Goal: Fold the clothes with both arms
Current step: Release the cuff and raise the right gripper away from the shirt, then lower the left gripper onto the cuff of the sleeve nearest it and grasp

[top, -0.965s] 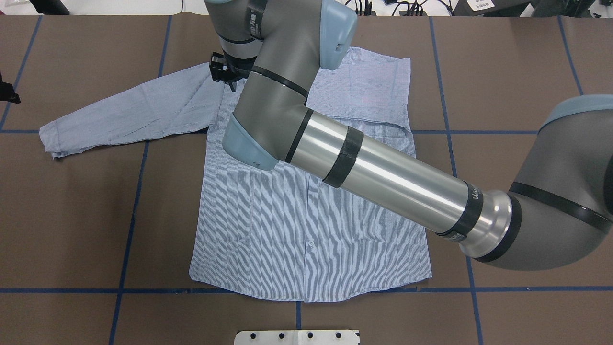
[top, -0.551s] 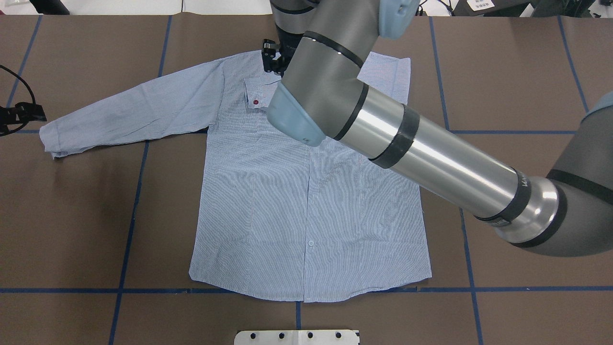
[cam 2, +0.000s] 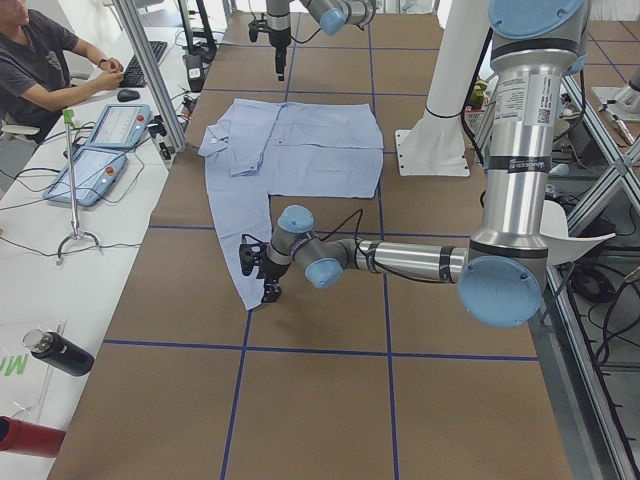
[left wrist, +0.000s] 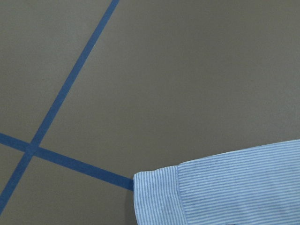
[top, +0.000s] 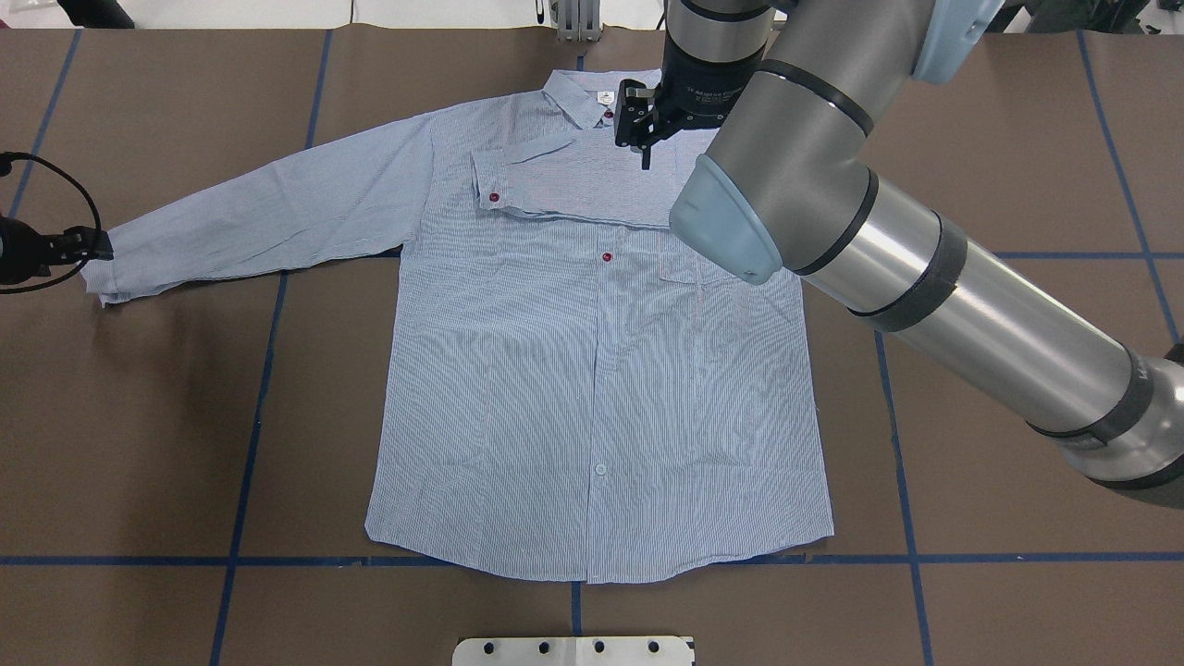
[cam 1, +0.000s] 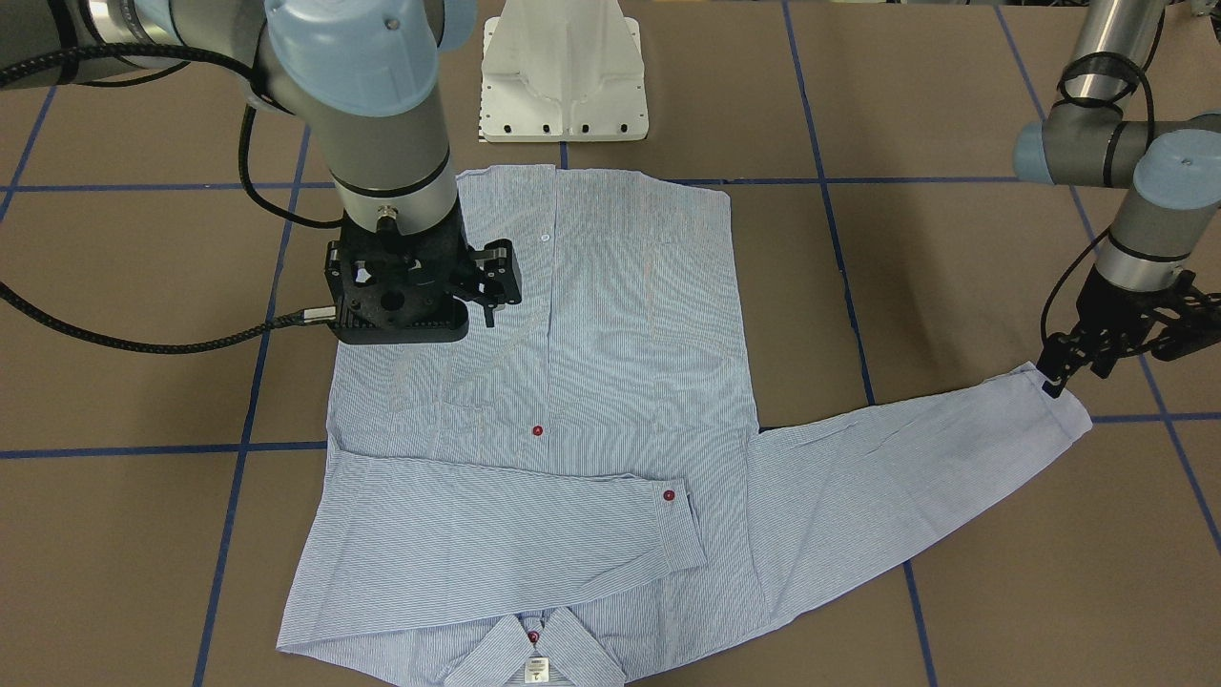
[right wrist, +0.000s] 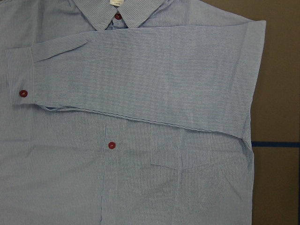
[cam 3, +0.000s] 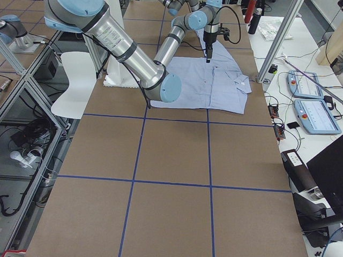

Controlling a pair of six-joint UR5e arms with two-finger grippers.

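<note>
The folded sleeve's cuff (cam 1: 670, 496) shows a red button, so the outstretched sleeve should turn up the same hidden red button on its plain-topped cuff (cam 1: 1065, 414) when the robot folds it across.
The light blue striped shirt (top: 592, 370) lies flat and front up on the brown table, collar (top: 578, 97) at the far side. One sleeve is folded across the chest, its cuff with a red button (top: 495, 197) also showing in the right wrist view (right wrist: 21, 93). The other sleeve (top: 268, 213) stretches out to the left. My right gripper (top: 643, 153) hovers over the chest next to the collar, open and empty. My left gripper (top: 92, 245) is open at the outstretched sleeve's cuff (cam 1: 1064, 410) and holds nothing. The left wrist view shows that cuff (left wrist: 159, 197) on the table.
The white pedestal base (cam 1: 563, 76) stands at the robot's side of the table. Blue tape lines (top: 250, 444) cross the brown surface. In the exterior left view an operator (cam 2: 40, 60) sits beside a side table with control tablets (cam 2: 120, 125) and a bottle (cam 2: 60, 352).
My right arm has swung to the right along the shirt's top, from the left shoulder to beside the collar, uncovering the folded sleeve. My left gripper has come in to the outstretched cuff.
</note>
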